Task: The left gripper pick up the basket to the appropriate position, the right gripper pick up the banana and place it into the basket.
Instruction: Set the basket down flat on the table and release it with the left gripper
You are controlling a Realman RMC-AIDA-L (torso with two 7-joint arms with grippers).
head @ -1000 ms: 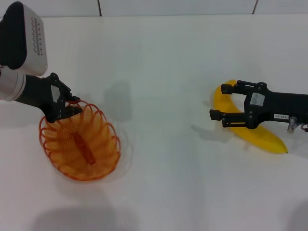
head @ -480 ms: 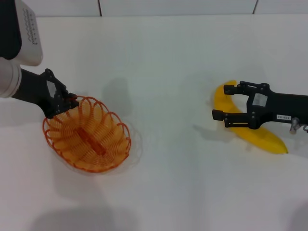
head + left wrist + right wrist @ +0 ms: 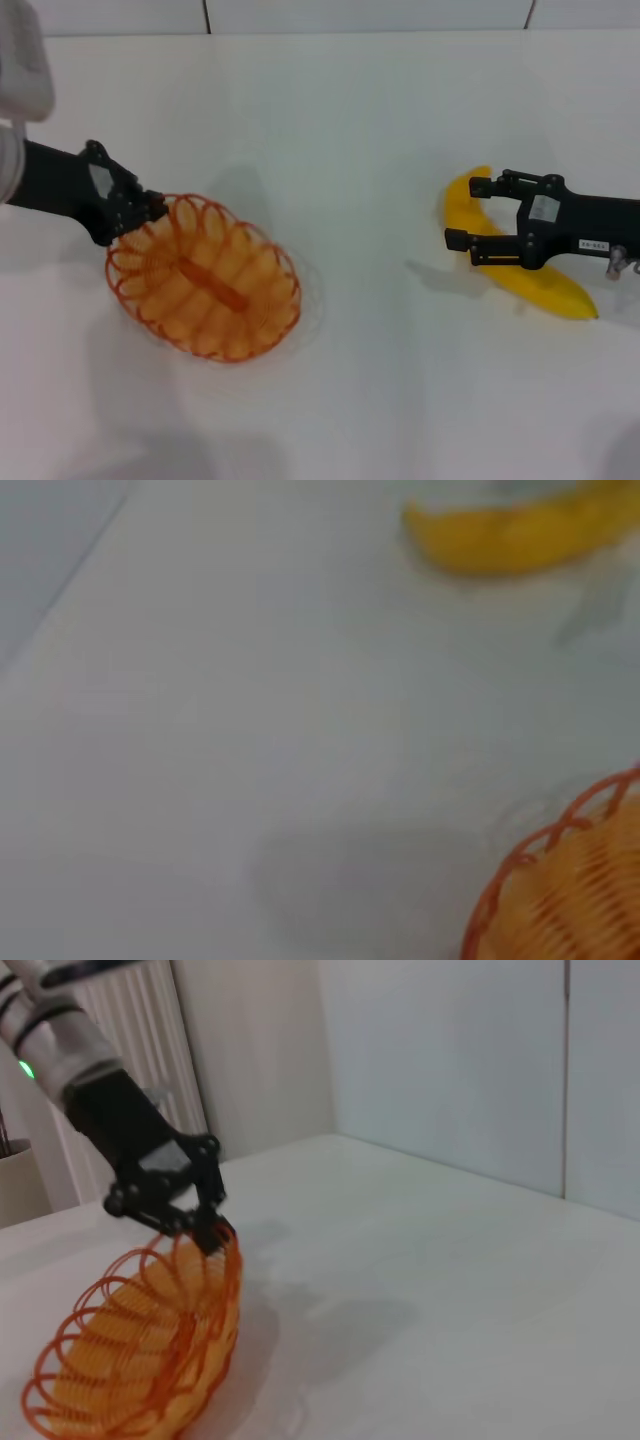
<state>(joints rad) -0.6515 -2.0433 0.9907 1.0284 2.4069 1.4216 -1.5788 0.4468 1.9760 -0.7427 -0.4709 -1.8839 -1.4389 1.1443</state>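
Note:
The basket (image 3: 205, 285) is at a slant in my left gripper and far from the banana, so next I turn the basket straight and put it down near the banana's far end.
The orange wire basket (image 3: 205, 278) is left of the table's middle, tilted, held by its rim. My left gripper (image 3: 148, 206) is shut on the basket's far-left rim. The right wrist view shows that claw (image 3: 205, 1228) pinching the rim of the basket (image 3: 140, 1350). The yellow banana (image 3: 545, 288) lies on the table at the right. My right gripper (image 3: 466, 213) is open, its fingers hovering above the banana's far end without closing on it. The left wrist view shows the basket's rim (image 3: 560, 890) and the banana (image 3: 510, 535) farther off.
The white table (image 3: 350, 130) stretches between basket and banana with nothing on it. A pale wall (image 3: 450, 1060) stands beyond the table's far edge.
My left gripper has carried the basket to the right, toward the table's middle, and the basket has turned flatter. The right gripper has stayed over the banana.

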